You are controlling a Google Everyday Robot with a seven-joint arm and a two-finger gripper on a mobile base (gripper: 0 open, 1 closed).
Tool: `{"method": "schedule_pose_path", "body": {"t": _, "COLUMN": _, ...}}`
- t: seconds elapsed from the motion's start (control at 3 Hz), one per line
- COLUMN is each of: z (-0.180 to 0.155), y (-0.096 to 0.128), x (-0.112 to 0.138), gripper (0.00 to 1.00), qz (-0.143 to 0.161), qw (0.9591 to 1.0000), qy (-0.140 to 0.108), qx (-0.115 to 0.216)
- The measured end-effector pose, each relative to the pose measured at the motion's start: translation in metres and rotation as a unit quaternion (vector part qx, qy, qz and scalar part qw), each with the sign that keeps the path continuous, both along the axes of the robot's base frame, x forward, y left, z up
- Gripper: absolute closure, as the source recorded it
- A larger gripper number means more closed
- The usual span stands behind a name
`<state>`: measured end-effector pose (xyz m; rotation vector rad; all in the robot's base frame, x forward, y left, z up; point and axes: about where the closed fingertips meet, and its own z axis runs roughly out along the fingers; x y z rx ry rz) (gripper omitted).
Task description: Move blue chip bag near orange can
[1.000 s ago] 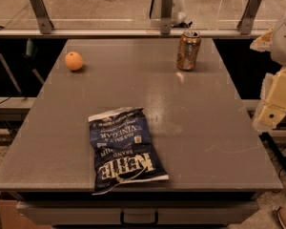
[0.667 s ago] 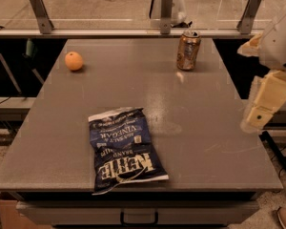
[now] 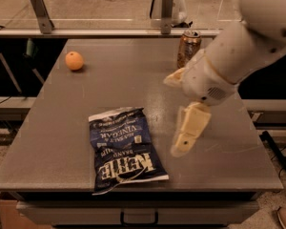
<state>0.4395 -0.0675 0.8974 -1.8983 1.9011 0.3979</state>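
My gripper will make the blue chip bag (image 3: 124,146) bunch up there and hang at an angle when I lift, because wrinkles and a crinkled lower edge (image 3: 133,179) show on the bag.
The blue chip bag (image 3: 123,149) lies flat on the grey table (image 3: 52,128), front and centre, with its lettering upside down to me. The orange can (image 3: 188,47) stands upright at the table's back edge, right of centre. My gripper (image 3: 177,114) hangs over the table just right of the bag and in front of the can. It is open and empty, with one cream finger (image 3: 189,130) pointing down toward the table. The white arm (image 3: 248,42) comes in from the upper right and hides part of the table's right side.
A round orange fruit (image 3: 74,60) sits at the back left of the table. A metal rail with upright brackets (image 3: 40,11) runs along the back edge. A drawer handle (image 3: 139,218) shows below the front edge.
The arm has swung in from the right edge of the table toward the middle, and the gripper now sits close beside the bag. The bag, can and fruit have not moved.
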Motion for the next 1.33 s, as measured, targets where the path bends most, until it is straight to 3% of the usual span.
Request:
{"method": "schedule_pose_path", "body": {"t": 0.33, "z": -0.038, "y": 0.044, "x": -0.012, "gripper": 0.0, "qz": 0.041, "qw": 0.9984, "qy": 0.031, "qx": 0.024}}
{"method": "schedule_pose_path", "body": {"t": 0.67, "z": -0.063, "y": 0.069, "x": -0.017, "gripper": 0.02, "qz": 0.059, "qw": 0.9958, "qy": 0.054, "qx": 0.045}}
{"method": "schedule_pose_path", "body": {"t": 1.33, "z": -0.074, "y": 0.07, "x": -0.019, "gripper": 0.47, "qz": 0.06, "qw": 0.9947, "qy": 0.063, "qx": 0.054}}
